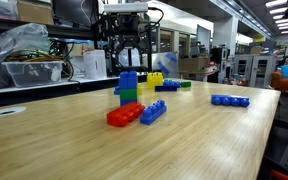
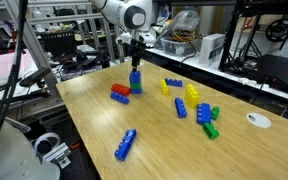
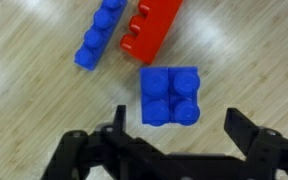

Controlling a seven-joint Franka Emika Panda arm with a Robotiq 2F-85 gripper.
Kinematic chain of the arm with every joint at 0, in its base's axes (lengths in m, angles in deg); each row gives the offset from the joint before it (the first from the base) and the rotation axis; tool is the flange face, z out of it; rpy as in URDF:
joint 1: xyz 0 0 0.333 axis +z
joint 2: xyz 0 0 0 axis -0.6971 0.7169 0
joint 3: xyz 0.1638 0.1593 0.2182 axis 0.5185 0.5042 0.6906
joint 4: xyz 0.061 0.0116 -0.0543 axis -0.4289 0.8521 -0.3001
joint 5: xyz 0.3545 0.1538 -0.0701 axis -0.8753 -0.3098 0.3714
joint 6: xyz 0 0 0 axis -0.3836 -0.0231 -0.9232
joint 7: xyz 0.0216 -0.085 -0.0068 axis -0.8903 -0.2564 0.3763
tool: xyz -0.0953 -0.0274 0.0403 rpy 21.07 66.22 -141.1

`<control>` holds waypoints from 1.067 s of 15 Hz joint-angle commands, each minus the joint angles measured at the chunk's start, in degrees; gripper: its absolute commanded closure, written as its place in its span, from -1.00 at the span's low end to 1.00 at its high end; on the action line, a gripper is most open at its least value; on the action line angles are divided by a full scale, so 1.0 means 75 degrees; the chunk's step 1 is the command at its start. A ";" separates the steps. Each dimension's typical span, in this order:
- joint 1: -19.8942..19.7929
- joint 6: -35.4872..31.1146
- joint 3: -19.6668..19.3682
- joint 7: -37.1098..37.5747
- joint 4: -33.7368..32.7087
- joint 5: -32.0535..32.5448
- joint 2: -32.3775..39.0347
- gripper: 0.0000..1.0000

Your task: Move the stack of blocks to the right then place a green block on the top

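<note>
The stack's flat sides are square to my fingers, which are clear of the red block. My gripper keeps going down until the fingers are on either side of the blue top block, and then closes.
The stack stands on the wooden table, a blue block on top and a green one under it. It also shows in an exterior view and, from above, in the wrist view. My gripper hangs open and empty just above the stack, both fingers higher than its top and not touching it. Green blocks lie loose among other blocks, away from the stack.
A red block and a blue block lie close beside the stack. Yellow blocks and blue blocks lie scattered. A long blue block lies apart near a table edge. A white disc lies nearby.
</note>
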 commanded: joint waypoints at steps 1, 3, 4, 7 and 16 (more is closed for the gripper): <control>0.0069 0.0108 -0.0027 -0.0066 -0.0046 -0.0119 0.0113 -1.00; 0.0091 0.0014 -0.0002 -0.0168 -0.0019 -0.0110 0.0156 -1.00; 0.0105 -0.0033 0.0005 -0.0214 0.0000 -0.0091 0.0173 -1.00; 0.0162 -0.0034 -0.0003 -0.0248 0.0032 -0.0055 0.0241 -1.00; 0.0217 -0.0115 -0.0043 -0.0361 0.0131 0.0121 0.0378 -1.00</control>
